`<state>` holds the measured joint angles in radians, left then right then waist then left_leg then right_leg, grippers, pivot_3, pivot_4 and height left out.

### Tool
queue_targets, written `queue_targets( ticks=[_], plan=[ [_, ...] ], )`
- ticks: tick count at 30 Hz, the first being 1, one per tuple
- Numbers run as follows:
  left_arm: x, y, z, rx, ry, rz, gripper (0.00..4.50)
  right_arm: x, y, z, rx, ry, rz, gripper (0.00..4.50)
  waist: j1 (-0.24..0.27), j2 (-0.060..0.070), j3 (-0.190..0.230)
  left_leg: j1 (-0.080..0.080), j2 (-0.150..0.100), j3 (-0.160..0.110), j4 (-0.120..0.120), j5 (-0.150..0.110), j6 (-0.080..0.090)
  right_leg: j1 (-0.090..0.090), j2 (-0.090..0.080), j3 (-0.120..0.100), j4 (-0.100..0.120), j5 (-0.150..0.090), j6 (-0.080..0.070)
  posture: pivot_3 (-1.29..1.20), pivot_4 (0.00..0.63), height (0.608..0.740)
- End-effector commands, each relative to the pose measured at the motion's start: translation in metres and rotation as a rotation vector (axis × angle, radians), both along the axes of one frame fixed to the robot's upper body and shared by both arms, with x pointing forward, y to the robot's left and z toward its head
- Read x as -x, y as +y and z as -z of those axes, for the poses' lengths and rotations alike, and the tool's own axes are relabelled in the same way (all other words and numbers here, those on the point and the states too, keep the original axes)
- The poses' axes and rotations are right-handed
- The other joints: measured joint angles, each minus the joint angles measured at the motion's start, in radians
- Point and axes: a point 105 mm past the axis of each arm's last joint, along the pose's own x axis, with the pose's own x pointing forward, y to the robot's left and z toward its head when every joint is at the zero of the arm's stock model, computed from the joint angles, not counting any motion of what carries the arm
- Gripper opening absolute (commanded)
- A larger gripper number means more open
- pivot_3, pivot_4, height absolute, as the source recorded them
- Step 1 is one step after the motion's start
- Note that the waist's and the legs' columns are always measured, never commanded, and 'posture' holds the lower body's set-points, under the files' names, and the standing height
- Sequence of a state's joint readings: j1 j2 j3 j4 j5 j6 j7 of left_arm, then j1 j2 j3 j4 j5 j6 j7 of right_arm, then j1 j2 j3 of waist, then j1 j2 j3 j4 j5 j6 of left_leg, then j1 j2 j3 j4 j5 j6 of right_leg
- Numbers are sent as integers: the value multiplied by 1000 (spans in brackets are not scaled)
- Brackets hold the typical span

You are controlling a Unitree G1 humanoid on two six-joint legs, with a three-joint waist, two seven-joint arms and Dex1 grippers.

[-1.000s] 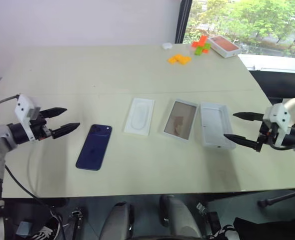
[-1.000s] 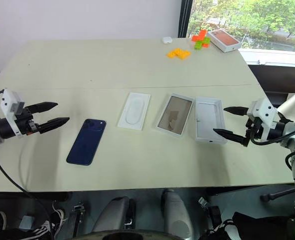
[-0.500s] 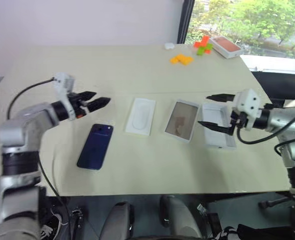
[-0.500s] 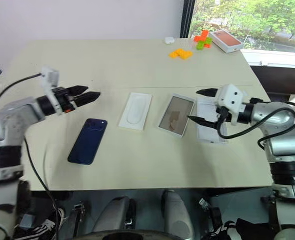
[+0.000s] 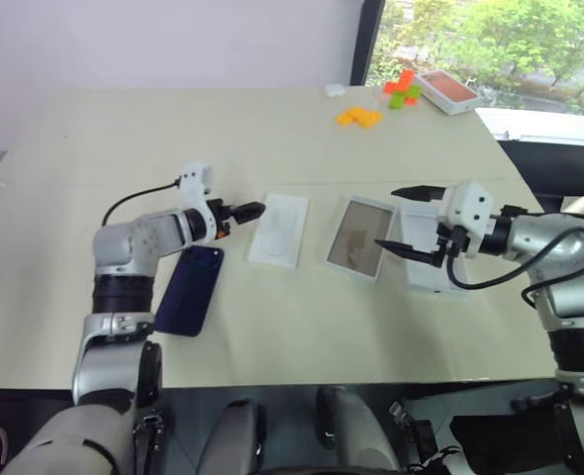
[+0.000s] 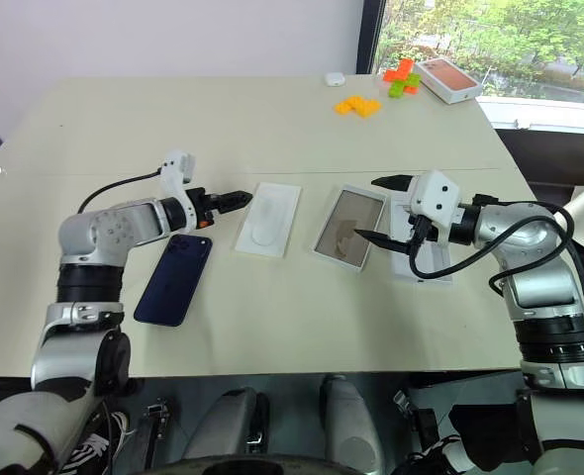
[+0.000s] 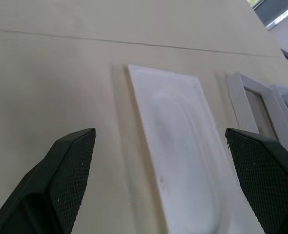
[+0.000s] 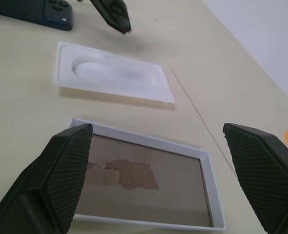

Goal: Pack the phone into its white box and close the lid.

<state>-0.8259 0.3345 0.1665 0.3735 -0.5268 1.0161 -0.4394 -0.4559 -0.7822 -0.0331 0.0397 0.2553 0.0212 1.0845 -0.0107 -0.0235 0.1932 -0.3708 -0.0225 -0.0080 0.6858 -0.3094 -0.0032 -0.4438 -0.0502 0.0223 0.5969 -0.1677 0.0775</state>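
My gripper will cover the brown lining with the tray when it carries the tray over and lowers it, because the shallow tray's outline (image 5: pixel 279 231) matches the brown-lined white frame (image 5: pixel 361 238).
The dark navy phone (image 5: pixel 188 290) lies flat on the table, camera bump at its far end. Just right of it sits a thin white insert (image 5: pixel 277 230), a shallow tray with a round-cornered recess. My left gripper (image 5: pixel 243 212) is open, hovering past the phone's far end with its tips at the insert's left edge. The white lid (image 5: pixel 433 262) lies inside-up at the right. My right gripper (image 5: pixel 388 219) is open with nothing in it, between the lid and a brown-lined white frame (image 5: pixel 359 237).
An orange-topped white box (image 5: pixel 442 89), orange blocks (image 5: pixel 356 117), green and orange blocks (image 5: pixel 401 89) and a small white object (image 5: pixel 333 90) lie at the far right of the table. The near table edge (image 5: pixel 292 381) runs close below the phone.
My left gripper swung right and forward, from left of the phone to the white insert's left edge. The right gripper shifted left from beyond the lid to over the brown-lined frame's right side.
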Motion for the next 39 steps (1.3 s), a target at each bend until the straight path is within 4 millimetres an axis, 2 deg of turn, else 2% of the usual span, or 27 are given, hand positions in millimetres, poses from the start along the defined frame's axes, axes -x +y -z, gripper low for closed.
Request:
queue_targets(
  ticks=[1,8,14,17,20,27,30,32,33,39],
  plan=[
    [-2,-8,-6,3,5,24,4471,-1,2,-16,-4,-70,-7,4500,-3,0,0,0,0,0,0,0,0,0,0,0,0,0,0,0,150,740],
    [-3,-16,11,-64,56,34,4471,0,5,-17,-5,-79,-14,4500,-1,0,0,1,1,0,0,0,0,0,0,0,0,0,0,0,150,740],
    [-3,-30,14,29,95,44,4471,1,4,-19,-14,-82,-12,4500,2,0,0,1,0,0,0,0,0,0,0,0,1,0,0,0,150,740],
    [-2,-33,17,48,102,45,3669,0,5,-21,-17,-86,-13,4500,1,0,0,0,0,0,0,0,0,0,0,0,0,0,0,0,150,740],
    [0,-37,20,62,111,49,2179,1,6,-22,-17,-89,-16,4500,0,0,0,0,0,0,0,0,0,0,-1,0,0,0,0,0,150,740],
    [5,-30,26,58,114,32,2179,3,7,-26,-22,-94,-19,4500,-2,0,0,1,1,0,0,0,0,0,0,0,1,0,0,0,150,740],
    [7,-26,18,114,93,29,1315,4,8,-26,-23,-94,-18,4500,-3,0,0,1,1,0,0,0,0,0,0,0,1,0,0,0,150,740],
    [9,-24,17,172,114,22,326,4,8,-25,-22,-93,-18,4500,-2,0,0,1,1,0,0,0,0,0,0,0,0,0,0,0,150,740],
    [10,-23,18,161,115,20,38,4,8,-26,-23,-92,-18,4500,-1,0,0,1,1,0,0,0,0,0,0,0,0,0,0,0,150,740],
    [12,-23,18,135,109,26,38,5,9,-26,-21,-93,-24,4500,0,0,0,0,0,0,0,0,0,0,-1,0,0,0,0,0,150,740]
  ],
)
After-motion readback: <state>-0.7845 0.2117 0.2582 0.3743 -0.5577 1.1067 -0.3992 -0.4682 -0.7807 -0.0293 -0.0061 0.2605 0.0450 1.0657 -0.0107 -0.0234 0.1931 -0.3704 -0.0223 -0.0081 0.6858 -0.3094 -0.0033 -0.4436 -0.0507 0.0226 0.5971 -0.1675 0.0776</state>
